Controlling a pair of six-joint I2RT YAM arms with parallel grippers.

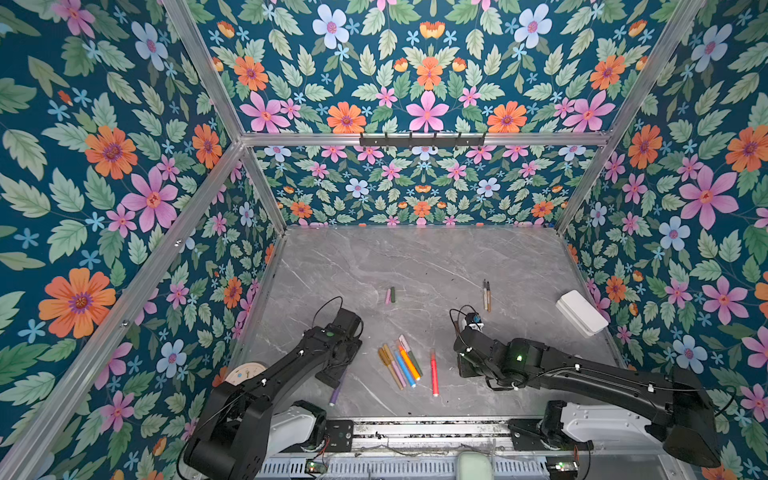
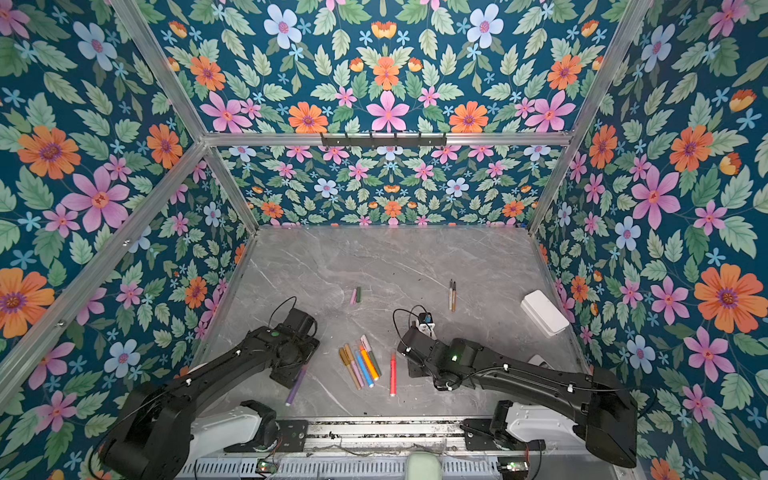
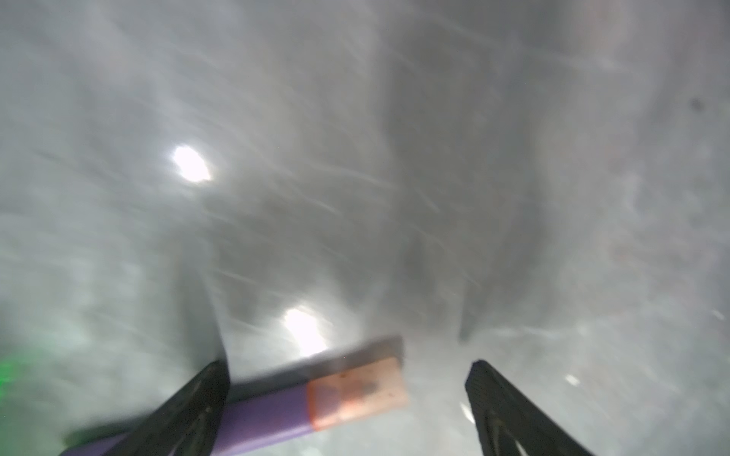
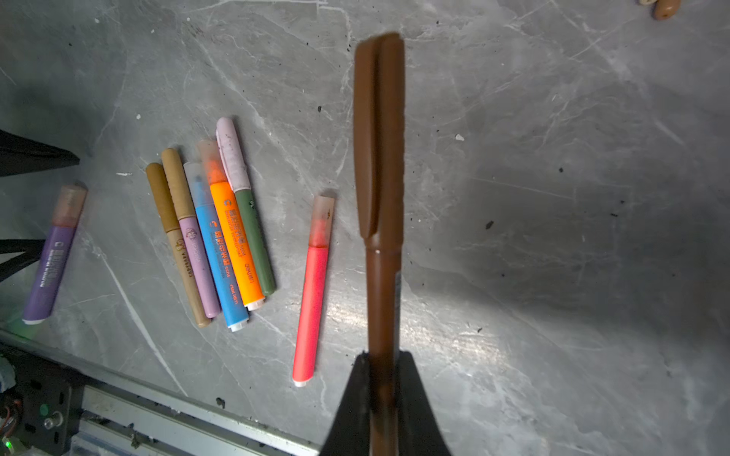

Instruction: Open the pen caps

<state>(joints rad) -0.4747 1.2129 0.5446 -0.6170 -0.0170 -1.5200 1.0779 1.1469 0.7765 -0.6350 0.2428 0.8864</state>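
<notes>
The purple pen (image 1: 336, 392) lies away from the row of capped pens, so the robot's left gripper should first push the purple pen up against the tan pen (image 1: 389, 368) and then take the brown cap.
In the right wrist view my right gripper (image 4: 382, 359) is shut on a brown pen (image 4: 381, 300) whose brown cap (image 4: 379, 138) is still on and points away from the jaws. My left gripper (image 3: 347, 367) is open just above the table, one finger over a purple pen (image 3: 268, 414) with a translucent orange cap (image 3: 357, 389) and the other past the cap's end. In both top views this purple pen (image 1: 337, 390) (image 2: 296, 386) lies under the left wrist. A row of several capped pens (image 1: 401, 365) and a red pen (image 1: 434, 374) lie between the arms.
A pink and a green loose cap (image 1: 390, 295) lie side by side mid-table. Two thin uncapped pens (image 1: 486, 295) lie further right. A white box (image 1: 582, 312) stands by the right wall. A round dial (image 1: 245, 372) sits under the left arm.
</notes>
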